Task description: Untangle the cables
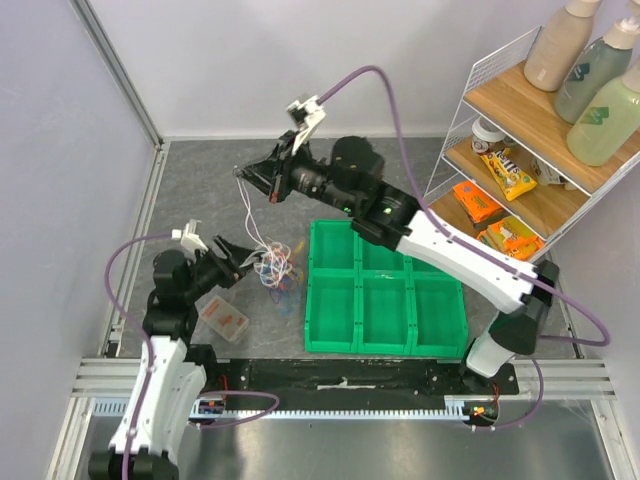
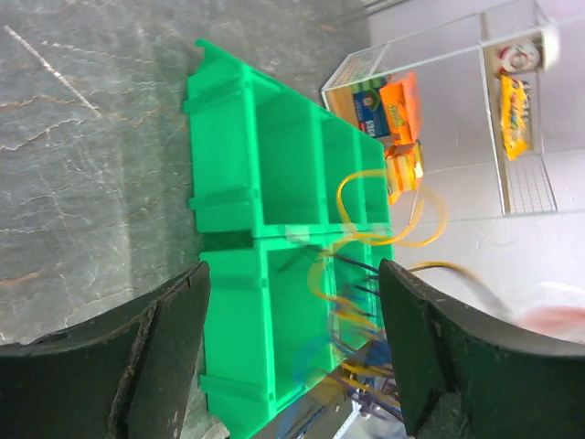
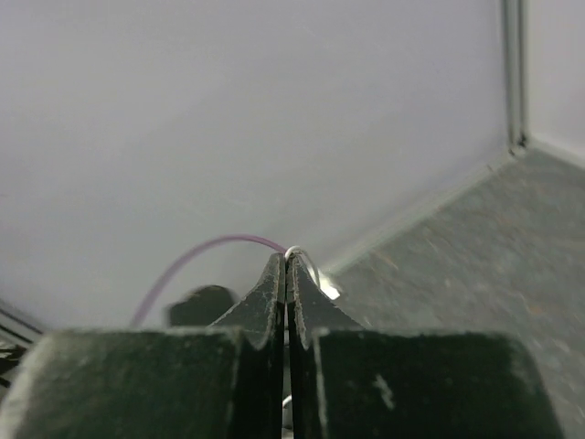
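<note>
My right gripper is holding the white wire, and the whole tangle (image 1: pixel 272 266) hangs bunched from it. So next my right gripper lowers the tangle and pulls up the yellow wire (image 2: pixel 342 199) first.
The cables (image 1: pixel 274 266) hang as a small tangle of white, yellow, orange, purple and blue wires above the grey table, just left of the green bin. My left gripper (image 1: pixel 236 262) is open right beside the tangle. In the left wrist view (image 2: pixel 292 274) the yellow, purple and blue loops (image 2: pixel 370 315) hang close to the right finger (image 2: pixel 416 338). My right gripper (image 1: pixel 241 173) is raised at the back left and shut on a white wire (image 1: pixel 249 212) that runs down to the tangle. In the right wrist view (image 3: pixel 286 259) the white wire (image 3: pixel 307 266) leaves its tips, and the purple hose of my left arm is behind them.
A green bin with six compartments (image 1: pixel 385 290) sits right of the tangle. A small box with red lettering (image 1: pixel 224 318) lies near my left arm. A wire shelf (image 1: pixel 520 150) with snacks and bottles stands at the right. Walls close the back and left.
</note>
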Controlling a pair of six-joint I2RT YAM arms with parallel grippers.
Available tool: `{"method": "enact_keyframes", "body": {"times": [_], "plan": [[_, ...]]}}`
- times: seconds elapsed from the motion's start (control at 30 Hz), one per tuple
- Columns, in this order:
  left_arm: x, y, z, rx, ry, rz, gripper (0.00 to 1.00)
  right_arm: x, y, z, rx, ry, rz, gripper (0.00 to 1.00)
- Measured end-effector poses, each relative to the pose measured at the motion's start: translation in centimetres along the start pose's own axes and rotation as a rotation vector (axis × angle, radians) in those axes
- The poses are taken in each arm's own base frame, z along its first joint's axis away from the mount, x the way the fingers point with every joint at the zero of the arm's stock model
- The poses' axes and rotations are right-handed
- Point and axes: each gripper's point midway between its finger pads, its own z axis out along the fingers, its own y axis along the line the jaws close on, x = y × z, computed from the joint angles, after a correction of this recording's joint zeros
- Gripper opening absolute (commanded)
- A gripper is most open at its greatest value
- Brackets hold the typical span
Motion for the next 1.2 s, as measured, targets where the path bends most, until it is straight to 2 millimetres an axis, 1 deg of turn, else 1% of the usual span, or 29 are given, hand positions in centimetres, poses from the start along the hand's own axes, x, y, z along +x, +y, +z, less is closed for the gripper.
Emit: {"method": "enact_keyframes", "body": {"times": [0.03, 0.07, 0.13, 0.17, 0.2, 0.27, 0.3, 0.33, 0.4, 0.5, 0.57, 0.63, 0.7, 0.77, 0.87, 0.93, 1.0, 1.07, 1.1, 1.13, 1.17, 1.2], "plan": [[0.1, -0.6, -0.7, 0.014, -0.015, 0.024, 0.75, 1.5, -1.3, 0.5, 0.033, 0.031, 0.002, 0.00], [0.2, -1.1, -1.3, 0.025, -0.028, 0.046, 0.69, 3.0, -2.7, 1.0, 0.064, 0.063, 0.004, 0.00], [0.2, -1.5, -2.2, 0.017, -0.050, 0.074, 0.53, 5.7, -5.2, 1.7, 0.116, 0.122, 0.012, 0.00], [0.2, -1.6, -2.5, 0.009, -0.057, 0.083, 0.49, 6.9, -6.4, 1.8, 0.139, 0.151, 0.017, 0.00], [0.0, -1.5, -2.7, -0.003, -0.067, 0.089, 0.46, 8.3, -7.4, 2.0, 0.162, 0.185, 0.022, 0.00], [-0.2, -1.3, -3.1, -0.035, -0.080, 0.103, 0.43, 9.7, -8.8, 2.0, 0.192, 0.222, 0.029, 0.00], [-0.4, -1.1, -3.2, -0.057, -0.088, 0.105, 0.44, 10.2, -9.2, 1.9, 0.203, 0.236, 0.032, 0.00], [-0.5, -1.1, -3.3, -0.068, -0.094, 0.108, 0.52, 10.6, -9.5, 1.8, 0.210, 0.248, 0.034, 0.00], [-0.9, -1.1, -3.5, -0.091, -0.105, 0.112, 0.75, 10.8, -9.6, 1.8, 0.212, 0.253, 0.036, 0.00], [-1.7, -1.5, -3.7, -0.105, -0.124, 0.136, 0.94, 10.9, -9.5, 1.9, 0.206, 0.255, 0.040, 0.00], [-2.1, -1.9, -3.6, -0.101, -0.123, 0.148, 0.95, 11.0, -9.5, 2.3, 0.203, 0.256, 0.044, 0.00], [-2.3, -2.0, -3.2, -0.110, -0.101, 0.147, 0.87, 11.0, -9.8, 3.2, 0.198, 0.255, 0.054, 0.00], [-2.7, -2.1, -2.7, -0.122, -0.071, 0.141, 0.84, 11.3, -10.3, 4.0, 0.196, 0.262, 0.069, 0.03], [-3.3, -2.5, -2.3, -0.129, -0.050, 0.148, 0.81, 11.7, -11.1, 4.3, 0.209, 0.271, 0.081, 0.07], [-3.7, -2.2, -2.0, -0.149, -0.050, 0.150, 0.79, 12.9, -13.0, 3.9, 0.258, 0.304, 0.095, 0.09], [-3.9, -2.0, -2.0, -0.161, -0.063, 0.151, 0.79, 13.2, -14.7, 3.5, 0.298, 0.315, 0.096, 0.07], [-3.9, -1.6, -1.8, -0.176, -0.060, 0.143, 0.79, 13.4, -16.9, 3.2, 0.349, 0.316, 0.085, 0.05], [-3.9, -1.1, -1.5, -0.193, -0.045, 0.129, 0.79, 13.6, -19.6, 2.9, 0.406, 0.316, 0.064, 0.01], [-3.7, -0.5, -1.1, -0.211, -0.027, 0.114, 0.79, 13.7, -21.4, 2.8, 0.442, 0.318, 0.048, 0.01], [-3.6, -0.1, -0.9, -0.220, -0.016, 0.104, 0.80, 14.0, -22.5, 2.8, 0.463, 0.322, 0.036, 0.02], [-3.4, 0.3, -0.6, -0.233, 0.000, 0.092, 0.82, 14.3, -24.1, 2.8, 0.492, 0.326, 0.018, 0.07], [-3.2, 1.0, -0.3, -0.251, 0.018, 0.076, 0.83, 14.6, -25.8, 2.9, 0.520, 0.329, -0.002, 0.19]]}}
